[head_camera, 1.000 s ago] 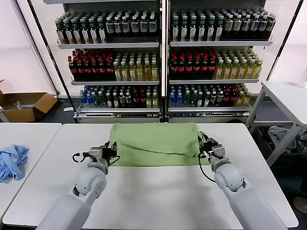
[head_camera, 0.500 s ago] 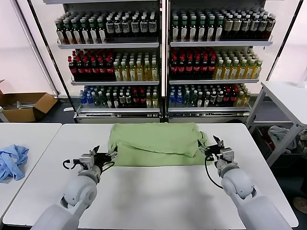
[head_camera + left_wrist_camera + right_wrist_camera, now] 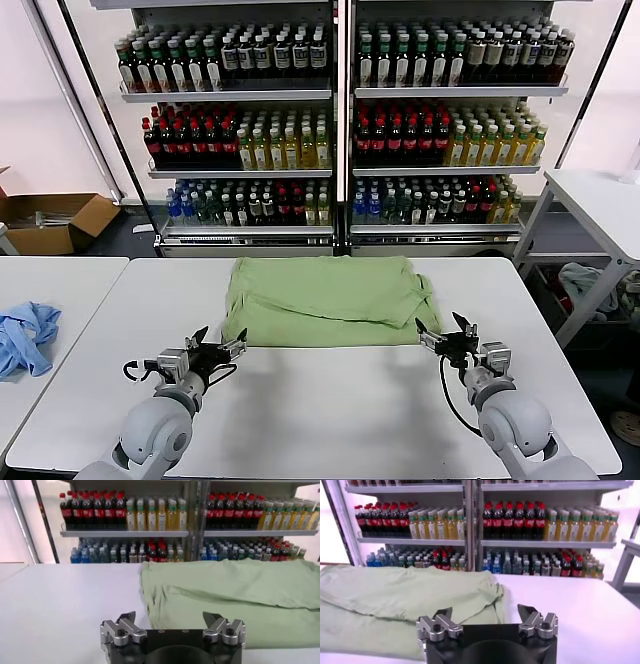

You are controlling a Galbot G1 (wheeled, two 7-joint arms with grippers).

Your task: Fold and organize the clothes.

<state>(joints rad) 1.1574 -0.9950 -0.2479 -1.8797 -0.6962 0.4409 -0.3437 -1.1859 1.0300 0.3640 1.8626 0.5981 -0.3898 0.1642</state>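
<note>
My grippers should pinch the shirt at its near corners and pull it closer before they fold it further, because the light green shirt's far edge (image 3: 322,260) lies along the table's far edge.
The light green shirt (image 3: 325,300) lies folded into a wide band across the far half of the white table (image 3: 320,410); it also fills much of the left wrist view (image 3: 235,600) and the right wrist view (image 3: 405,600). My left gripper (image 3: 220,343) hovers open just off the shirt's near left corner, with nothing between its fingers (image 3: 170,620). My right gripper (image 3: 444,331) stands open and empty off the near right corner (image 3: 485,615). Collar, buttons and printed patch are hidden in the fold.
A light blue garment (image 3: 25,338) lies on the neighbouring table at the left. Shelves of bottles (image 3: 340,130) stand behind the table. A cardboard box (image 3: 50,220) sits on the floor at the far left, another white table (image 3: 600,205) at the right.
Both grippers have come away from the shirt's side edges, opened wide and drawn back toward me. The folded shirt stays on the table.
</note>
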